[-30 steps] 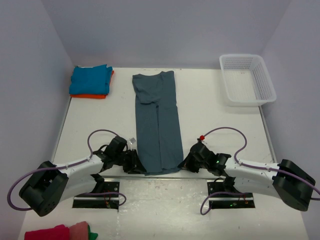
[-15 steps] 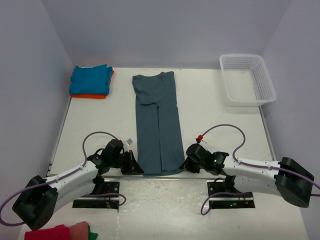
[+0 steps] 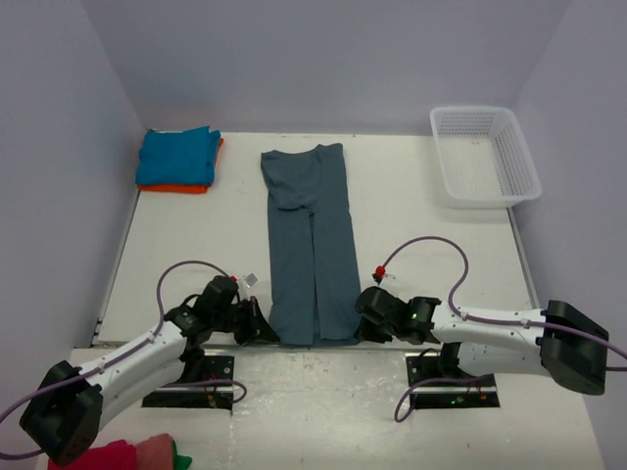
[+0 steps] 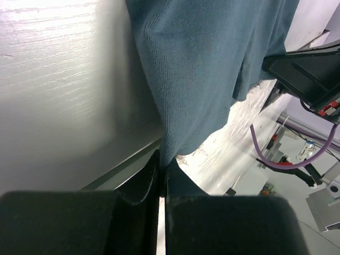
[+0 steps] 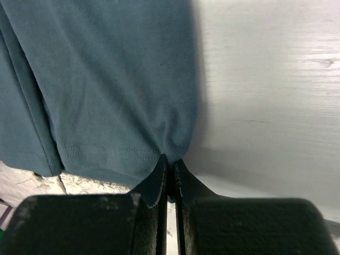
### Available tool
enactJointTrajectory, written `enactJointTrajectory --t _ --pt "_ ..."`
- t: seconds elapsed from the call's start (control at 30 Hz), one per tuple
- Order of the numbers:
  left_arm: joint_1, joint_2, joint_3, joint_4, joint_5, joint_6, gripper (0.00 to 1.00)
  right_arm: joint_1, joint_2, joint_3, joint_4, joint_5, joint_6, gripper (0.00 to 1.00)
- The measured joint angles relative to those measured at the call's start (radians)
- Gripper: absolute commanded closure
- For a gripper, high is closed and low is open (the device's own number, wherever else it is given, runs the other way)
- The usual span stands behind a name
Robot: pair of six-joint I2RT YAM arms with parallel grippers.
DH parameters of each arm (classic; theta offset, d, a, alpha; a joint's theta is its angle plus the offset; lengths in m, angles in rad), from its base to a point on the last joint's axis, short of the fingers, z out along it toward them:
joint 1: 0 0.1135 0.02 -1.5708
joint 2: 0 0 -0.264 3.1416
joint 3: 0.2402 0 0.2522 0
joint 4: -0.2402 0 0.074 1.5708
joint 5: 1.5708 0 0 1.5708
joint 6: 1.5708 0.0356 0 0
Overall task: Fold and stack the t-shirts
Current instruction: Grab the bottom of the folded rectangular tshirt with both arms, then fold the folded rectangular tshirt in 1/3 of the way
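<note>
Both hem corners (image 3: 347, 339) are in my grippers and the t-shirt is straight. My right gripper should keep folding the hem over and let go short of the t-shirt's far end (image 3: 335, 204).
The slate-blue t-shirt (image 3: 312, 240) lies as a long narrow strip down the middle of the table, its hem at the near edge. My left gripper (image 3: 263, 335) is shut on the hem's near-left corner (image 4: 169, 151). My right gripper (image 3: 361, 329) is shut on the near-right corner (image 5: 171, 149). At the far left corner the turquoise t-shirt (image 3: 176, 157) lies folded on top of the orange t-shirt (image 3: 181, 187).
A white mesh basket (image 3: 484, 154) stands at the far right. Pink and red cloth (image 3: 118, 455) lies at the bottom left, off the table. The table's near edge (image 3: 411, 343) runs just under both grippers.
My left gripper has shut on the hem's left corner. Both grippers have stayed almost in place at the near edge, and the strip's near end has shifted slightly.
</note>
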Motion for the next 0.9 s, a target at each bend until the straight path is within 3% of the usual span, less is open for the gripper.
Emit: enactJointTrajectory --t 0.33,0.57,0.7,0.9 --pt "0.0 0.054 0.032 -0.012 0.035 0.031 1.0 0.079 0.096 0.119 -0.064 0.026 -0.053 1.0" --pt "0.0 0.092 0.227 -0.072 0.006 0.1 1.0 0.082 0.117 0.292 -0.216 0.093 -0.113 1.0" --pt "0.001 0.166 0.37 -0.087 -0.02 0.142 1.0 0.044 0.144 0.404 -0.273 0.119 -0.181 1.0" --pt "0.067 0.344 0.538 -0.09 -0.031 0.208 1.0 -0.12 0.185 0.541 -0.316 0.119 -0.338 1.0"
